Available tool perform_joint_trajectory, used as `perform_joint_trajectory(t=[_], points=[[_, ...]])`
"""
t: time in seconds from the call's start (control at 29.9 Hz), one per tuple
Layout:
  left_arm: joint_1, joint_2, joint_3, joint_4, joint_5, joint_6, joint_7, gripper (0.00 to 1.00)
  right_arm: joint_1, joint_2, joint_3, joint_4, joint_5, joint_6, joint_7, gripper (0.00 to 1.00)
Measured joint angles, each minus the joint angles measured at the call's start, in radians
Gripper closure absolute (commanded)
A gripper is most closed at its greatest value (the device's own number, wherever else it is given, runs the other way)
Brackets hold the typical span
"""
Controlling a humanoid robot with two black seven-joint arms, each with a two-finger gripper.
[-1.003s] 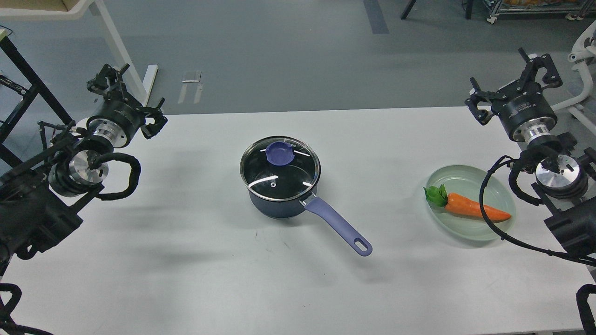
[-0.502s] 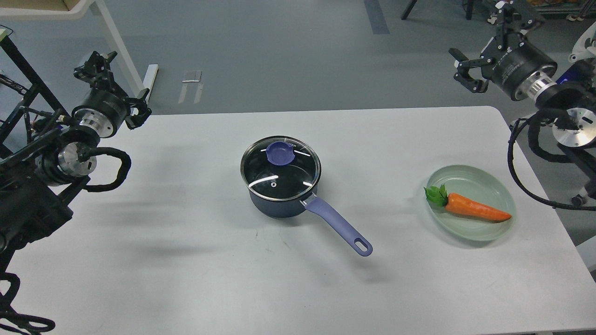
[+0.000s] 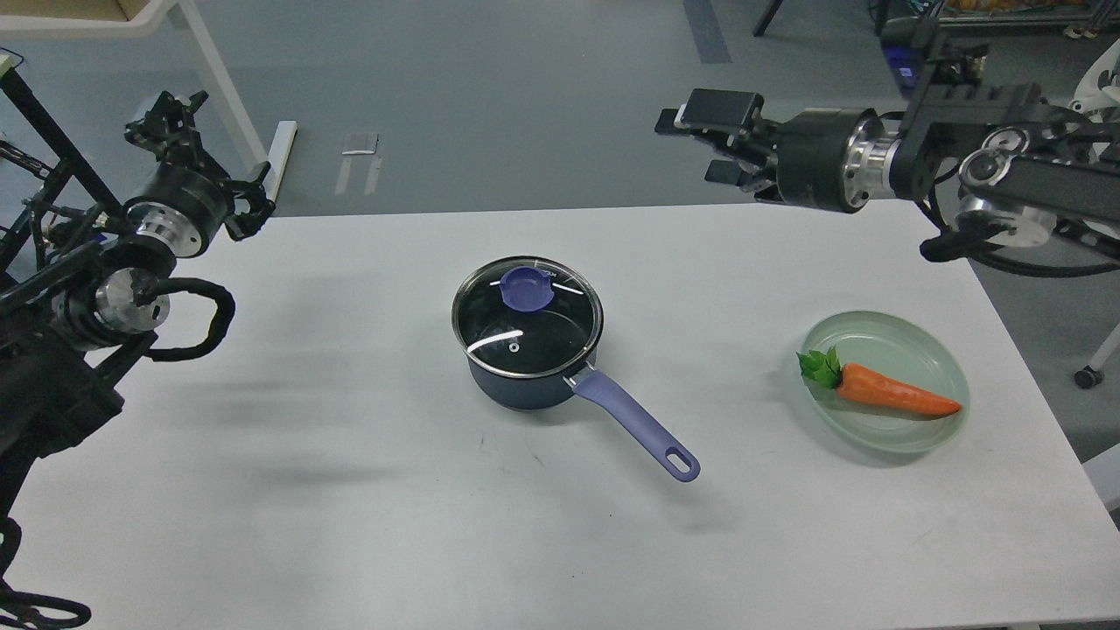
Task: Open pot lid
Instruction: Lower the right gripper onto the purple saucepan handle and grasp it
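Note:
I can see only plain dark through the glass lid (image 3: 530, 334). The dark blue pot (image 3: 521, 390) should be empty when I lift the lid off.
A dark blue pot (image 3: 523, 385) stands at the middle of the white table (image 3: 350, 490), its purple handle (image 3: 634, 424) pointing to the front right. A glass lid (image 3: 527, 318) with a purple knob (image 3: 526, 288) sits closed on it. My right gripper (image 3: 704, 144) is open and empty, held high above the table's far edge, pointing left, to the upper right of the pot. My left gripper (image 3: 188, 153) is open and empty at the table's far left corner, well away from the pot.
A pale green plate (image 3: 936, 350) holding an orange carrot (image 3: 892, 391) with green leaves sits at the right of the table. A white table leg (image 3: 223, 87) and a black frame (image 3: 52, 149) stand beyond the far left edge.
My right arm has swung up from the table's right side and now reaches left above the far edge. My left gripper has drawn back and up a little. The pot and lid have not moved.

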Motion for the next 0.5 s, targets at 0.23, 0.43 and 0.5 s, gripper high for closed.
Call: perform_joint_trajectory(t=[0.23, 0.43, 0.5], points=[[0.002, 0.000, 0.000, -0.012, 0.000, 0.001, 0.000, 0.01, 0.106, 0.137, -0.191, 0.139, -0.164, -0.055, -0.028, 0.05], [0.002, 0.000, 0.000, -0.013, 0.000, 0.000, -0.001, 0.01, 0.117, 0.317, -0.321, 0.148, -0.248, -0.087, -0.056, 0.12], [0.002, 0.004, 0.000, -0.013, 0.000, -0.001, -0.001, 0.01, 0.114, 0.364, -0.359, 0.144, -0.252, -0.089, -0.063, 0.14]])
